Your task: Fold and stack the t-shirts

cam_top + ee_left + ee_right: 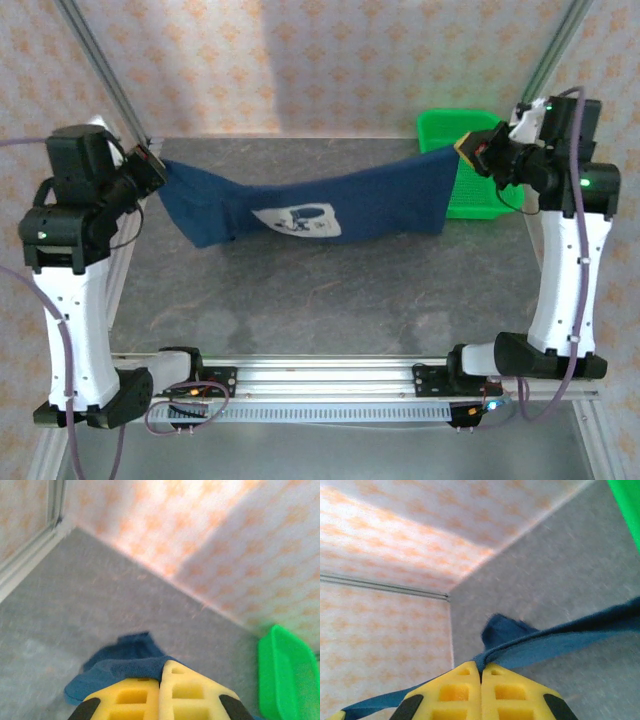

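The navy t-shirt's body (300,212) sags below my left gripper and my right gripper, so both grippers should swing toward the back wall (290,70) and then pull back to spread it out flat.
A dark navy t-shirt (300,205) with a white print patch hangs stretched between my two arms above the grey table. My left gripper (158,172) is shut on its left end, and blue cloth (120,667) bunches out in front of the yellow fingers (175,690). My right gripper (468,148) is shut on the right end, up by the green basket. In the right wrist view the cloth (560,640) runs taut away from my closed fingers (465,692).
A bright green mesh basket (480,190) sits at the back right of the table (320,290), partly behind the right arm, and it shows again as a green basket (287,675) in the left wrist view. Patterned walls enclose the back and sides.
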Tool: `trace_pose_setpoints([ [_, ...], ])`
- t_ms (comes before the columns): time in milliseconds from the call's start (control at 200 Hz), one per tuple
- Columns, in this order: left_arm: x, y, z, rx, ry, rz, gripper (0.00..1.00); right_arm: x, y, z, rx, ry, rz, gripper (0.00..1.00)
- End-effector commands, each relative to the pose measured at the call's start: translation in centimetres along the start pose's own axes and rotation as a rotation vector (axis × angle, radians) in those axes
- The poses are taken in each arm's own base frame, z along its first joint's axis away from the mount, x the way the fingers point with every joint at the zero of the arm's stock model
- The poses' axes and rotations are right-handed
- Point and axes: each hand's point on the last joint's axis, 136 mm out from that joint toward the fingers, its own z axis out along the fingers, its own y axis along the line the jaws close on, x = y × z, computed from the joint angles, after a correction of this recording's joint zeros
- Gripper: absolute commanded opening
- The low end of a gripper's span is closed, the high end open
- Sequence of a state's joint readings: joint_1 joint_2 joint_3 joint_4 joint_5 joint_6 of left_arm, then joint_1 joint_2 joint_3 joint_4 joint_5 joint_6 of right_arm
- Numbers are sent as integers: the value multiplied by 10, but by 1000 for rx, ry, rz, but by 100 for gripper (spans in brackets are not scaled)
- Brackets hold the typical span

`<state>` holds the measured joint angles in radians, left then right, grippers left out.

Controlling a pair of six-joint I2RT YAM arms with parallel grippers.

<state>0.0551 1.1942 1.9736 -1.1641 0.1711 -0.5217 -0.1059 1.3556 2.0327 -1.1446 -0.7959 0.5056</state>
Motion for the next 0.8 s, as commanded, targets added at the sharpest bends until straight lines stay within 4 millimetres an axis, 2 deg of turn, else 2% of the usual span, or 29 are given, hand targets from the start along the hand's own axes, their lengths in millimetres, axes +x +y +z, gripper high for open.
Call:
trace_pose_setpoints([
  [0, -34, -9, -32, 15, -128, 19, 0, -7, 28, -15, -77, -27, -1, 0],
  [185, -56, -19, -63, 37, -216, 44, 0, -10, 62, -48, -148, -90, -23, 0],
  [260, -60, -22, -66, 53, -229, 46, 0, -13, 71, -55, -171, -109, -30, 0],
  [330, -59, -27, -58, 68, -209, 51, 0, -17, 72, -52, -174, -105, -27, 0],
  [470, -57, -33, -28, 80, -154, 58, 0, -31, 62, -24, -160, -78, -9, 0],
  [660, -67, -50, 33, 118, -107, 27, 0, -63, 34, 42, -141, -17, 36, 0],
  [791, -88, -73, 77, 181, -95, -6, 0, -95, 24, 87, -148, -1, 37, 0],
])
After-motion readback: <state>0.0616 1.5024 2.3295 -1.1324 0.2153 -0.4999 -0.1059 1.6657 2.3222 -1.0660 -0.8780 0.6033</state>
